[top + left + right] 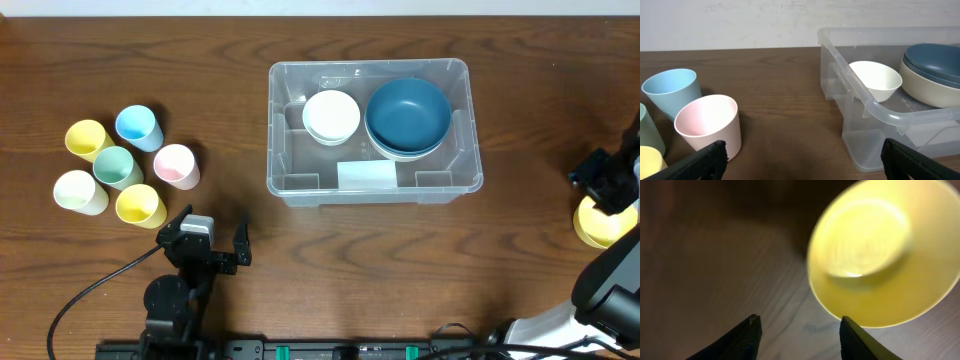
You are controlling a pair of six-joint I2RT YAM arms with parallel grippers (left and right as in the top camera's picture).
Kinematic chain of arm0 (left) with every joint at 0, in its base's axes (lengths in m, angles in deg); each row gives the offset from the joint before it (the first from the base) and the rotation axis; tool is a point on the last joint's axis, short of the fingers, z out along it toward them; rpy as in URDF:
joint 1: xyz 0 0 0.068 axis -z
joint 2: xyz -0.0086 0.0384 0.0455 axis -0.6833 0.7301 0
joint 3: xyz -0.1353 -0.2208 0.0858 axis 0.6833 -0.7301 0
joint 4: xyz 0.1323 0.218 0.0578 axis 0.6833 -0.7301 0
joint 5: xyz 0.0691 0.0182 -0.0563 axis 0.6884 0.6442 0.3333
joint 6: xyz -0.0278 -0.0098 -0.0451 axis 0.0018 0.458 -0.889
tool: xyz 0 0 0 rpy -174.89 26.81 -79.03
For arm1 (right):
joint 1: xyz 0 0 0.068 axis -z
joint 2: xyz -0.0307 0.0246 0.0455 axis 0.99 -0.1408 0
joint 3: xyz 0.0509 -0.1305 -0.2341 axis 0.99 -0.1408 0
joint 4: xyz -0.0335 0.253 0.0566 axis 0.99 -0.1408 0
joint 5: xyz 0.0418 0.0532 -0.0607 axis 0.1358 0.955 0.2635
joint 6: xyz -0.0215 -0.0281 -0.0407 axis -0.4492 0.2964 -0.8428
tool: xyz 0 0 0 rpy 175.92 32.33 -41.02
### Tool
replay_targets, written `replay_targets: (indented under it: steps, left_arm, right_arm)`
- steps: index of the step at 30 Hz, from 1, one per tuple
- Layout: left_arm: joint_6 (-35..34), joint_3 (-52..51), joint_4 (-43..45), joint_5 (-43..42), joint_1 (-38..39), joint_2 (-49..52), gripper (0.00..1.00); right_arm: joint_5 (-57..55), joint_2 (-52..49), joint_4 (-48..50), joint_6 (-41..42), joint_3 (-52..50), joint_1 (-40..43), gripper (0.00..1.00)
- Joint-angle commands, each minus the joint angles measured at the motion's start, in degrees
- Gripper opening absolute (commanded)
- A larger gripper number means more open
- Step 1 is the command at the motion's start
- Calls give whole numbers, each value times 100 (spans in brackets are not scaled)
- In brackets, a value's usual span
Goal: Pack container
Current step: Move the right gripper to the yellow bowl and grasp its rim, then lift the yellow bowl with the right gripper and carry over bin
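Observation:
The yellow bowl's rim [828, 310] is outside the fingers of my right gripper, so I need to put the fingers on both sides of the bowl's rim [811, 276] before I lift the yellow bowl into the container.
The clear container [276, 150] stands at the middle of the table with a white bowl [331, 116] and a blue bowl [407, 115] inside it. In the left wrist view its rim [875, 107] is ahead to the right. My left gripper [207, 236] rests wide open near the front edge, holding nothing. A yellow bowl [603, 226] sits at the far right, with my right gripper [607, 193] hovering over it. In the right wrist view that gripper [799, 319] is open on bare wood, and the yellow bowl [880, 250] lies just beyond its right finger.
Several pastel cups stand in a cluster at the left, among them a pink cup [176, 165], a blue cup [138, 127] and a green cup [117, 166]. The pink cup [707, 122] is close to my left finger. A cream bowl [930, 90] nests under the blue one.

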Motion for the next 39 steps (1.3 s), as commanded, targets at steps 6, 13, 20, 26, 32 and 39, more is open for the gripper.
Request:
replay_targets:
  steps: [6, 13, 20, 26, 32, 39]
  left_arm:
    - [11, -94, -184, -76, -24, -35, 98]
    - [11, -94, -184, -76, -24, -35, 98]
    - [11, -94, -184, -76, -24, -35, 98]
    - [11, -94, -184, -76, -24, -35, 98]
    - [11, -94, -184, -76, -24, -35, 98]
    - [11, -94, -184, -76, -24, -35, 98]
  right_arm:
    - [111, -4, 247, -35, -396, 426, 49]
    - [498, -4, 629, -168, -752, 629, 38]
    - [664, -4, 1086, -168, -1130, 616, 25]
    - [824, -4, 1231, -168, -1191, 614, 22]
    - [1121, -4, 1292, -219, -1191, 614, 32]
    - [1502, -2, 1298, -509, -1123, 614, 45]
